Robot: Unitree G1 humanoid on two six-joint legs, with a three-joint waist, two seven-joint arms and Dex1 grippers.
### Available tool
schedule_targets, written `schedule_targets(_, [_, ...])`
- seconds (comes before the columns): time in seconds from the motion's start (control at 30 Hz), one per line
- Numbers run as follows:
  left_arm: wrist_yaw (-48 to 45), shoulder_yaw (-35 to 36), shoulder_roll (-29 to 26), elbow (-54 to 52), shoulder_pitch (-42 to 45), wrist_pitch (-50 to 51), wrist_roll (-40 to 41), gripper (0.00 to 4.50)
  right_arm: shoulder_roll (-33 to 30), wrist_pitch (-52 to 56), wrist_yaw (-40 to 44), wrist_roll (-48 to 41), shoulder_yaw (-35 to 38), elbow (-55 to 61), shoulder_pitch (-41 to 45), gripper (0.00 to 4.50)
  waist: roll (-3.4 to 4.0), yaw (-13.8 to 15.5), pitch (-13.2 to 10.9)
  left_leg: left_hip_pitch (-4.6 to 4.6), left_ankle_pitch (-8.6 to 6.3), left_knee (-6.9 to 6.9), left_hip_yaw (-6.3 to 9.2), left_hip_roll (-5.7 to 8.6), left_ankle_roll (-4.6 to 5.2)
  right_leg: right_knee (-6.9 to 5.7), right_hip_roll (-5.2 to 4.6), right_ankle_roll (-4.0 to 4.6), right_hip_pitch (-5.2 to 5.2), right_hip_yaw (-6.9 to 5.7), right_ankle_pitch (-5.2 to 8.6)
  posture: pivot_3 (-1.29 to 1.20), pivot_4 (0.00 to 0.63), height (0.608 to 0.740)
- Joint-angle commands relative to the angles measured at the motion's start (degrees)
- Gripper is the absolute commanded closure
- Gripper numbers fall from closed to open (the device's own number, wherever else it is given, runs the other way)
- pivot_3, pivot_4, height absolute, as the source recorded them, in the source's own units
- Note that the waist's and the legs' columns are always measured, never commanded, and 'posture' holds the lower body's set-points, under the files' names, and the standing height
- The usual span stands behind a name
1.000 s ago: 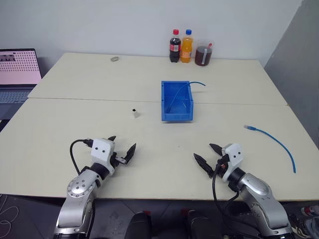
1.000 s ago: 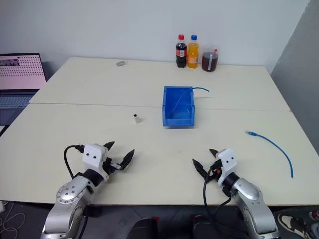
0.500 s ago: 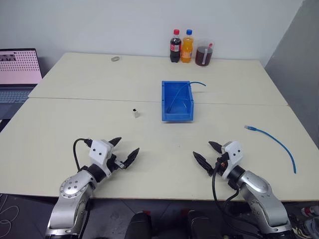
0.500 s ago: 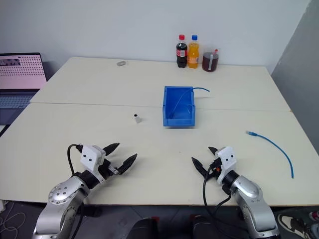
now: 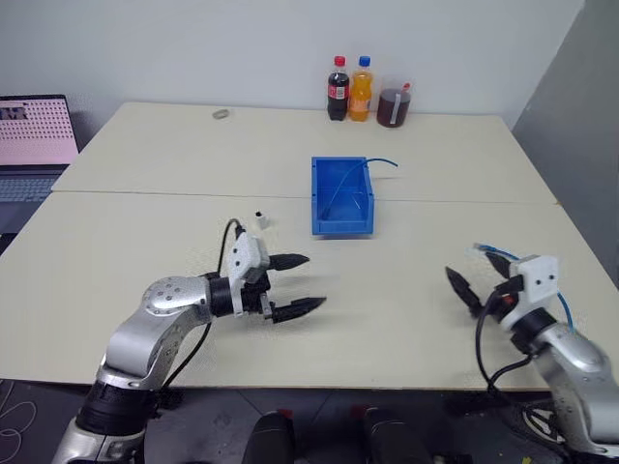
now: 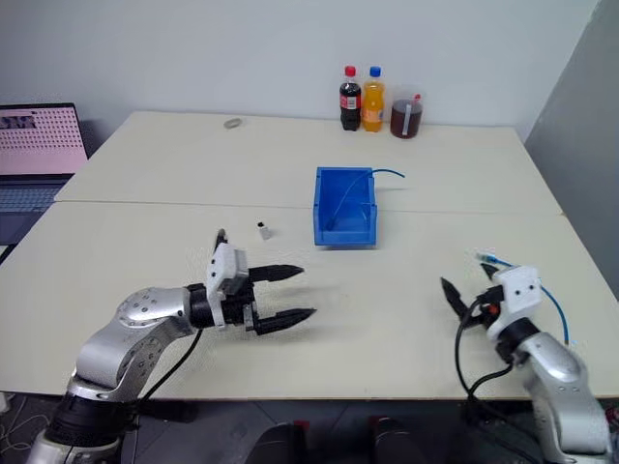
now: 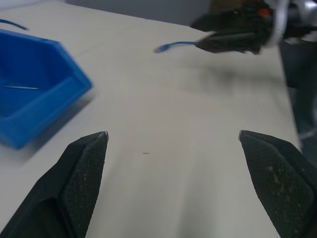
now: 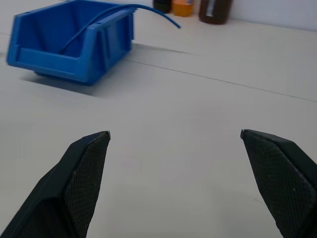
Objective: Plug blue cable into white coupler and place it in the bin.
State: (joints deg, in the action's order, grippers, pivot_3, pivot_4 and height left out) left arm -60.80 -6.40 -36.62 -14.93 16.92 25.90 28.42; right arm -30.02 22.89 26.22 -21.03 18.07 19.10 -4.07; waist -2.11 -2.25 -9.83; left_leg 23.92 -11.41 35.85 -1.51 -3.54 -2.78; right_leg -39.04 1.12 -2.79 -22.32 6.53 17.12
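I expect the blue cable [image 5: 497, 250] to stay in a wide arc with its tail trailing when I lift its plug end, because it lies in one smooth bow [image 5: 565, 305].
The blue cable [image 7: 171, 46] lies on the table at the right, its plug end [image 6: 486, 258] right beside my right gripper [image 5: 468, 263], whose white body covers part of the cord. That gripper is open and holds nothing. The white coupler [image 5: 260, 218] stands alone left of the bin [image 5: 341, 230], which is bright blue. Another thin blue cord [image 5: 383, 160] pokes out of the bin. My left gripper [image 5: 316, 279] is open and empty, pointing right over the bare table in front of the coupler and the bin.
Two bottles [image 5: 350, 89] and a cup of dark drink [image 5: 394, 104] stand at the table's far edge. A small grey object [image 5: 222, 114] lies far left, and a laptop [image 5: 34, 135] sits off the left side.
My left gripper swung up and to the right and now points right. My right gripper moved right, up to the cable's plug end. Both stayed open.
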Motion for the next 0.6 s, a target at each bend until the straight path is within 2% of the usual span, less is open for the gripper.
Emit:
schedule_targets(0.03, [-2.51,-2.32,0.29,1.12,3.46,-0.59,-1.02,0.04,-4.76,3.64,0.72,-1.1,5.25,-6.39,3.61,0.0,0.0,-0.06,0.0,-0.02,0.0,0.05,-0.01,-0.01,0.0,0.01,0.0,-0.01,0.03,0.01,-0.01,0.0,0.15,0.74])
schedule_targets(0.27, [-4.71,-6.62,1.96,3.79,7.48,-1.63,-3.9,0.04,-17.26,4.67,8.78,2.37,2.63,-35.97,16.9,0.0,0.03,-0.47,-0.01,-0.03,-0.02,0.09,-0.08,0.03,0.05,0.01,0.02,-0.05,0.02,0.11,-0.03,0.0,0.15,0.74])
schedule_targets(0.43, [-4.91,-6.91,2.74,3.99,7.61,-1.98,-4.43,0.04,-20.98,1.19,13.58,6.71,-1.96,-53.74,26.43,0.0,0.05,-0.95,-0.03,-0.01,-0.07,0.08,-0.08,0.02,0.14,0.04,0.03,0.01,0.02,0.11,0.0,0.0,0.15,0.74])
schedule_targets(0.6, [-5.09,-6.75,3.19,4.39,7.78,-2.56,-4.99,0.04,-22.29,-1.58,18.53,10.41,-6.46,-64.44,31.1,0.0,0.07,-1.05,-0.03,-0.01,-0.07,0.09,-0.1,0.05,0.14,0.03,0.02,0.02,0.04,0.14,0.0,0.0,0.15,0.74])
